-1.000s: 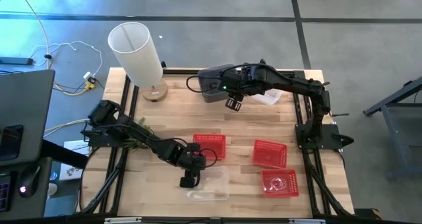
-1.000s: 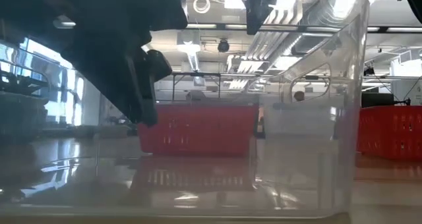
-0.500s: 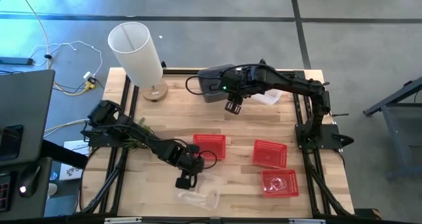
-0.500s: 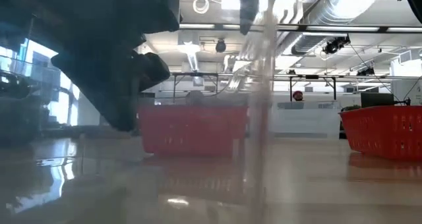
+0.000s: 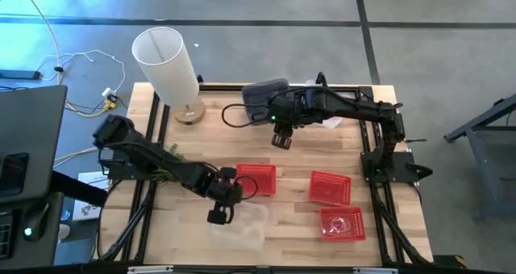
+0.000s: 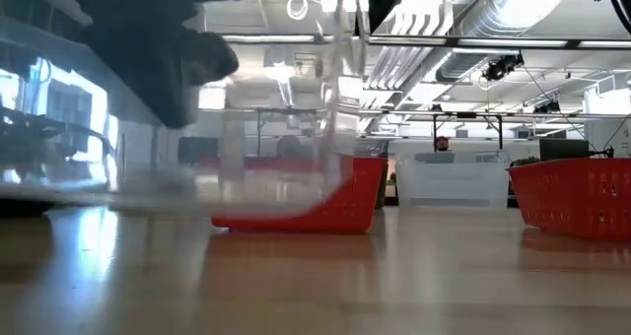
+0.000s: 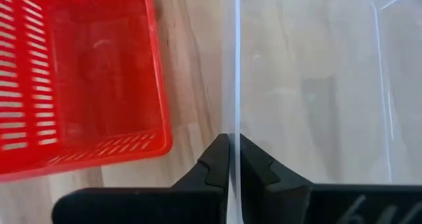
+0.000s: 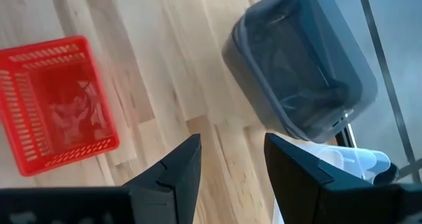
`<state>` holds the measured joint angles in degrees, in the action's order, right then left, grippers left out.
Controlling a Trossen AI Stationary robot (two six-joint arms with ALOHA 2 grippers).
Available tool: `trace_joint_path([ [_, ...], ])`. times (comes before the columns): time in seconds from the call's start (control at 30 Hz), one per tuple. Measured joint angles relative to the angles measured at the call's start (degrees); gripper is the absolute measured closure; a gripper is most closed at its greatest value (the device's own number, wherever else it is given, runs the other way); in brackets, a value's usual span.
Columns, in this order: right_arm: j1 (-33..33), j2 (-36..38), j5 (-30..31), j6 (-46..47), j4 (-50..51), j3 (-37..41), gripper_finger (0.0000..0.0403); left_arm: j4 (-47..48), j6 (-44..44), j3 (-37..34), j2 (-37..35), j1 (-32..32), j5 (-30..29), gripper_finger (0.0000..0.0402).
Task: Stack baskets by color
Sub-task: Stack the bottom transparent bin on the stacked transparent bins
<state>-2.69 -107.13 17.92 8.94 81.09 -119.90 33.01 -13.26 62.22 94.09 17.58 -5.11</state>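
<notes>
Next, my right gripper takes the held basket's loose end (image 5: 266, 226), because my left gripper is holding the tilted clear basket far from the clear baskets at the back.
My left gripper (image 5: 218, 217) is shut on a clear basket (image 5: 244, 225) near the table's front edge. A red mesh basket (image 5: 256, 179) stands just behind it. Two more red baskets (image 5: 330, 187) (image 5: 342, 223) sit on the right. A dark grey basket (image 5: 264, 101) stands at the back, with clear baskets (image 5: 334, 118) to its right. My right gripper (image 5: 281, 138) hangs open above the table, in front of the grey basket, with nothing between its fingers. My left gripper pinches the clear basket's side wall at its rim (image 7: 236, 112), one finger inside the basket and one outside. The fingers slant down from the table's left. In the low view the basket (image 6: 276, 158) hangs tilted, off the table.
A tall white lamp (image 5: 165, 60) stands at the back left corner. Bare wood lies in the table's middle between the two arms. The right arm's base (image 5: 387, 157) stands at the right edge.
My left gripper has shut on the clear basket's wall, then risen and drawn a little toward the table's left edge. The basket has tipped and come up off the table. My right gripper has swung slightly toward the near edge, staying open.
</notes>
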Motion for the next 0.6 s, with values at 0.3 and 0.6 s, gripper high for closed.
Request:
trace_joint_path([
  [0.3,4.34,0.0,1.3,1.75,0.38,0.0,0.0249,5.62,2.32,0.0,-6.05,-0.9,-6.33,0.0401],
  [0.6,9.51,0.0,13.89,12.29,6.75,0.44,0.0249,9.09,6.99,0.0,-10.87,-4.82,-6.78,0.0401],
])
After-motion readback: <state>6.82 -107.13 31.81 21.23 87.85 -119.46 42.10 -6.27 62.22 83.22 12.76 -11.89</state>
